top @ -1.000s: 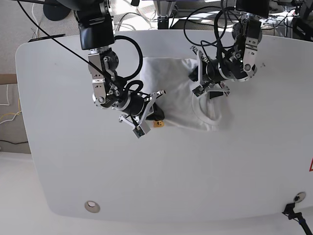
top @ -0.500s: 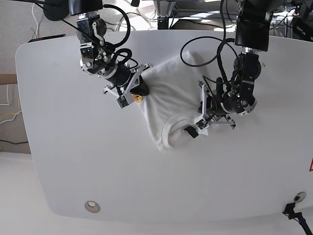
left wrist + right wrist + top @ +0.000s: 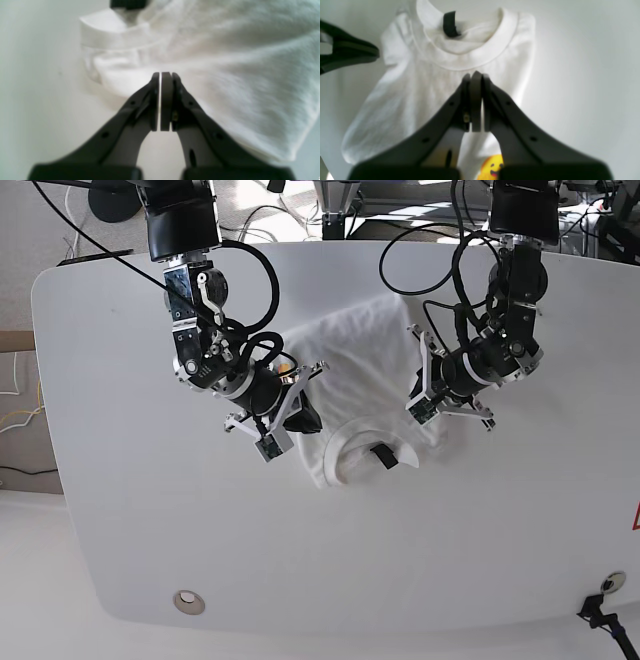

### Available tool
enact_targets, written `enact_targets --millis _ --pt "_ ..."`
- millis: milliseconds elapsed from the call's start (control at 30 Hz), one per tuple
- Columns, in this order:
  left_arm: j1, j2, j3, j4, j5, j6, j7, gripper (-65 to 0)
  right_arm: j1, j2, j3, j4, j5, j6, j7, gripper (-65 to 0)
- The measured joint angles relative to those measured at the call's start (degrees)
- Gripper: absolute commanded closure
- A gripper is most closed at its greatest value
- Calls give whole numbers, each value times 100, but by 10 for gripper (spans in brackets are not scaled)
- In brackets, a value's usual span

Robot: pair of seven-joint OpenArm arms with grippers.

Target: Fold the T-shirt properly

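Next, I pull the collar end (image 3: 328,460) back with my right gripper to make the T-shirt straight before both grippers move away, because the folded T-shirt's hem (image 3: 343,315) slants to the table's far edge.
The white T-shirt (image 3: 355,365) lies loosely spread out mid-table, its ribbed collar (image 3: 345,458) and black neck tag (image 3: 382,455) towards the front. A yellow smiley print shows. My right gripper (image 3: 303,418) is shut at the shirt's left edge. In the right wrist view its tips (image 3: 475,75) lie over the chest just below the collar (image 3: 495,55). My left gripper (image 3: 420,412) is shut at the shirt's right side. In the left wrist view its tips (image 3: 162,74) sit at a fold of the shirt (image 3: 237,75). I see no cloth between either pair of pads.
The white table (image 3: 150,530) has a round grommet (image 3: 186,602) near its front left edge. Cables and stands (image 3: 330,200) crowd the far edge. A yellow smiley (image 3: 492,167) shows under the right gripper. The left gripper's finger (image 3: 345,55) shows in the right wrist view.
The shirt swung round over the last second: the collar went from the right to the front middle. Since half a second ago the right gripper rose and the left gripper moved up.
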Motion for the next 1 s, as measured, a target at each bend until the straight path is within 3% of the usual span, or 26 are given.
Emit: enact_targets --millis 267,533,800,1000 --pt "262 20 9 -667 -11 24 -133 0 55 15 -22 -1320 -2 -33 811 0" --pt "-745 24 278 -2072 -140 17 -796 0 -741 173 28 -789 11 -39 922 0" --pt "-350 -48 157 -1211 -24 20 -680 0 -595 203 9 -643 -13 -35 778 0" --pt "302 -120 -922 -280 7 39 -750 0 -837 426 422 339 -256 -219 857 0"
